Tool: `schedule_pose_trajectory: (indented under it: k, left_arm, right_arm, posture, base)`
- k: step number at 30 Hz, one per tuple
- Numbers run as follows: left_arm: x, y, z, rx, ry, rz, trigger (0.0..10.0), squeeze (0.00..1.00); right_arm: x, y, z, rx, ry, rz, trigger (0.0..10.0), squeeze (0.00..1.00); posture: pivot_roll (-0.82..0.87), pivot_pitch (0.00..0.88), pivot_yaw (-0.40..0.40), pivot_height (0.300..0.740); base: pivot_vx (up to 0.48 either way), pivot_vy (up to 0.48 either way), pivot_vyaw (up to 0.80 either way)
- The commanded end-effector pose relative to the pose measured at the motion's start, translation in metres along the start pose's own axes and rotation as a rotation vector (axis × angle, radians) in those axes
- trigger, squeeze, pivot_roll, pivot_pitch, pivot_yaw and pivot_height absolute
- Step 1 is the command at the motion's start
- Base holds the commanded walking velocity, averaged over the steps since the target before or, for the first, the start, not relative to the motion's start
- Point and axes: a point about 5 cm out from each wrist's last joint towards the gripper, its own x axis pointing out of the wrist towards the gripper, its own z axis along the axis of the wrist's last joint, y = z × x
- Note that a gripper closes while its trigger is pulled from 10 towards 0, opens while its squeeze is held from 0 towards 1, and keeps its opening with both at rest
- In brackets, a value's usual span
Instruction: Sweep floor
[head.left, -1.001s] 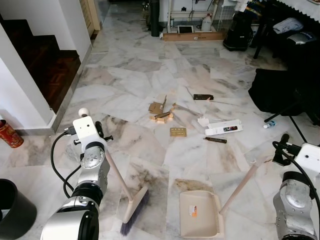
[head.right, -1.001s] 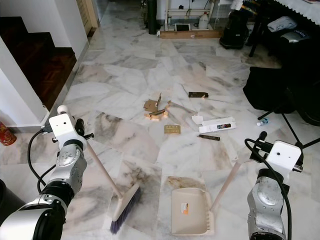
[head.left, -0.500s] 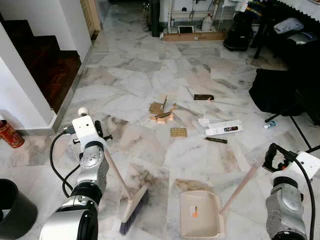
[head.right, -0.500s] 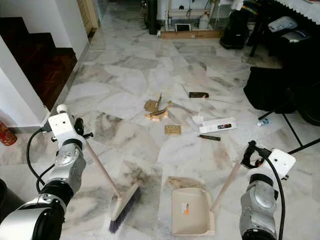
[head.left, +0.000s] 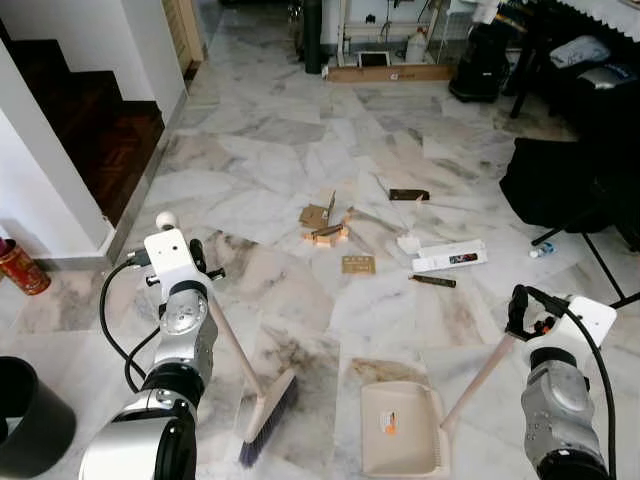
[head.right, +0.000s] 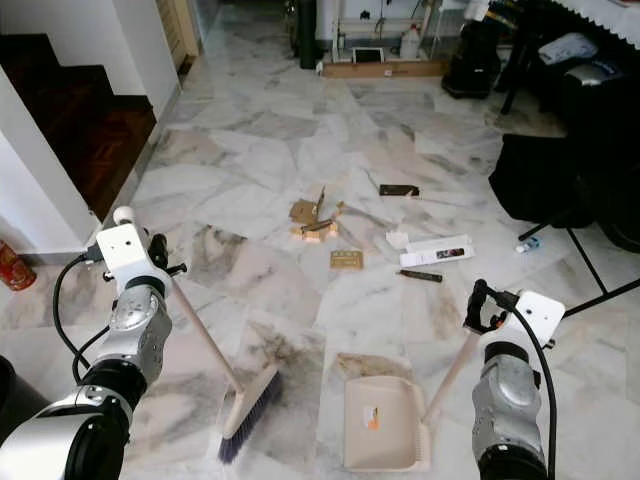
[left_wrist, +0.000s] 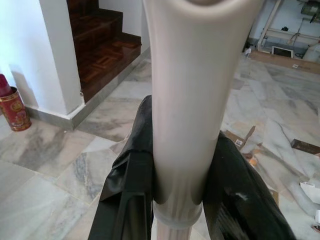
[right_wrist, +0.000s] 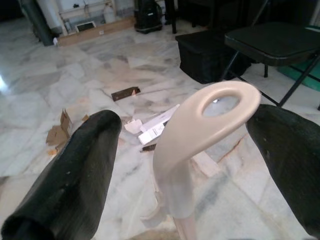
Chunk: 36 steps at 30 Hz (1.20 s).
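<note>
The dustpan's long handle (head.left: 478, 383) stands tilted by itself between my open fingers. I expect the beige dustpan (head.left: 401, 430) to come along stiffly, face up, when I carry it forward.
A broom with a pale handle (head.left: 232, 345) and purple-bristled head (head.left: 268, 420) rests on the marble floor at my left. My left gripper (left_wrist: 182, 132) is shut on that handle near its top. A beige dustpan (head.left: 400, 432) lies flat in front of me, its long handle (head.left: 478, 378) slanting up to the right. My right gripper (right_wrist: 185, 130) is open; its fingers (right_wrist: 82, 170) stand wide on either side of the handle's looped end, not touching it. Ahead lie cardboard scraps (head.left: 322, 222), a gold card (head.left: 357, 264), a white box (head.left: 448, 256) and a dark strip (head.left: 432, 281).
Dark wooden stairs (head.left: 90, 130) and a white wall are at the left, with a red can (head.left: 20, 268) beside them. A black bin (head.left: 25, 415) is near my left side. Black bags and chair legs (head.left: 560, 180) crowd the right. Open marble floor (head.left: 280, 150) stretches ahead.
My right arm has moved left and down to the top of the dustpan handle. The broom, dustpan and left arm have stayed where they were.
</note>
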Motion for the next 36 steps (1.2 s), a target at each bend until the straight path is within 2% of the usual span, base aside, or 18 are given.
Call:
schedule_pose_trajectory:
  k: [1,7,15,23,28,36]
  left_arm:
    - [0.004,0.0,0.01,0.01,-0.042,-0.005,10.0,0.0]
    - [0.004,0.0,0.009,0.011,-0.041,-0.005,10.0,0.0]
    - [0.001,0.001,0.006,0.011,-0.038,-0.004,10.0,0.0]
    - [-0.004,0.007,-0.001,0.028,-0.029,0.0,10.0,0.0]
    - [-0.006,0.01,-0.003,0.033,-0.028,0.002,10.0,0.0]
    - [-0.011,0.015,-0.008,0.051,-0.025,0.006,10.0,0.0]
  right_arm:
    - [0.002,0.002,-0.001,-0.016,0.019,0.011,10.0,0.0]
    - [0.006,0.012,-0.005,-0.066,0.051,0.087,10.0,0.0]
    - [0.009,0.014,-0.005,-0.09,0.058,0.093,10.0,0.0]
    - [0.012,-0.001,0.004,-0.152,0.021,0.019,10.0,0.0]
    - [0.012,-0.003,0.005,-0.161,0.012,0.025,10.0,0.0]
    - [0.011,0.01,0.003,-0.189,0.006,0.131,10.0,0.0]
  posture:
    - [-0.06,0.007,0.029,0.74]
    - [-0.06,0.017,0.029,0.74]
    - [-0.06,0.033,0.027,0.74]
    - [-0.06,0.079,0.032,0.74]
    - [-0.06,0.105,0.035,0.74]
    - [-0.06,0.148,0.036,0.74]
  base:
    - [0.0,0.0,0.0]
    - [0.0,0.0,0.0]
    - [0.0,0.0,0.0]
    - [0.0,0.0,0.0]
    - [0.0,0.0,0.0]
    - [0.0,0.0,0.0]
